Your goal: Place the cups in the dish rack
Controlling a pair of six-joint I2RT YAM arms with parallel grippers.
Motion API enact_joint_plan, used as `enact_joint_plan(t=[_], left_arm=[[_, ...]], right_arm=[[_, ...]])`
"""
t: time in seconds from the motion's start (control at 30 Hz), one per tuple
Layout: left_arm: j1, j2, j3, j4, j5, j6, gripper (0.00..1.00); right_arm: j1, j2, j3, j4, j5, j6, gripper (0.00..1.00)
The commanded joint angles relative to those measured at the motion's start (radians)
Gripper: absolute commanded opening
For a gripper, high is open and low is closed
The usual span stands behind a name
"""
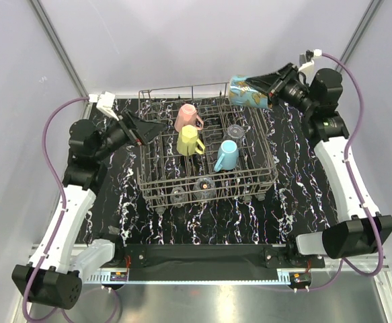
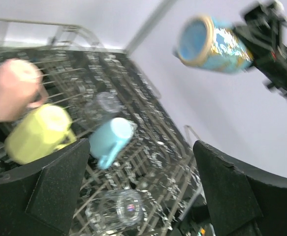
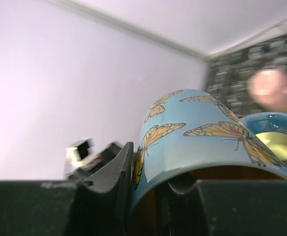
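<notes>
My right gripper has hold of the teal-blue butterfly mug [image 1: 248,92] by the mug's rim, and the mug's base [image 1: 232,90] is toward my open left gripper. The left gripper keeps going in until it closes on the mug's handle.
The dark grey wire dish rack [image 1: 263,176] stands mid-table. In it are a pink mug [image 1: 185,117], a yellow mug [image 1: 189,140], a light blue mug [image 1: 227,155] and clear glasses [image 1: 204,186]. My right gripper [image 1: 259,89] is shut on the rim of a teal-blue butterfly mug [image 1: 247,93], one finger inside it, and holds it in the air over the rack's far right corner. The mug fills the right wrist view [image 3: 202,137] and shows in the left wrist view [image 2: 214,44]. My left gripper [image 1: 157,128] is open and empty at the rack's left side.
The rack sits on a black marbled mat [image 1: 310,195]. Pale walls close in the back and sides. In the left wrist view the yellow mug [image 2: 37,132], light blue mug [image 2: 111,140] and a glass [image 2: 116,209] lie below the open fingers.
</notes>
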Motion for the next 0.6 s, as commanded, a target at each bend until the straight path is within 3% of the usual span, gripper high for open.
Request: enact_joint_plan(t=[0.0,0.27,0.43,0.57], left_arm=[[-0.079,-0.007,-0.005,0.185,0.009,-0.004,0.94],[-0.272,0.006,-0.065,0.475,-0.096,0.175,0.97],[-0.318,0.045,-0.068,0.586,-0.067,0.312,0.99],[-0.384,0.070,-0.090,0.632,-0.070,0.520,0.99]], right_arm=[[0.003,0.005,0.023,0.538,-0.163,0.349,0.00],[0.062,0.077,-0.024,0.967,-0.177,0.953,0.00],[0.090,0.035,-0.122,1.062,-0.195,1.104,0.00],[0.095,-0.026,-0.197,1.084,-0.209,1.166,0.00]])
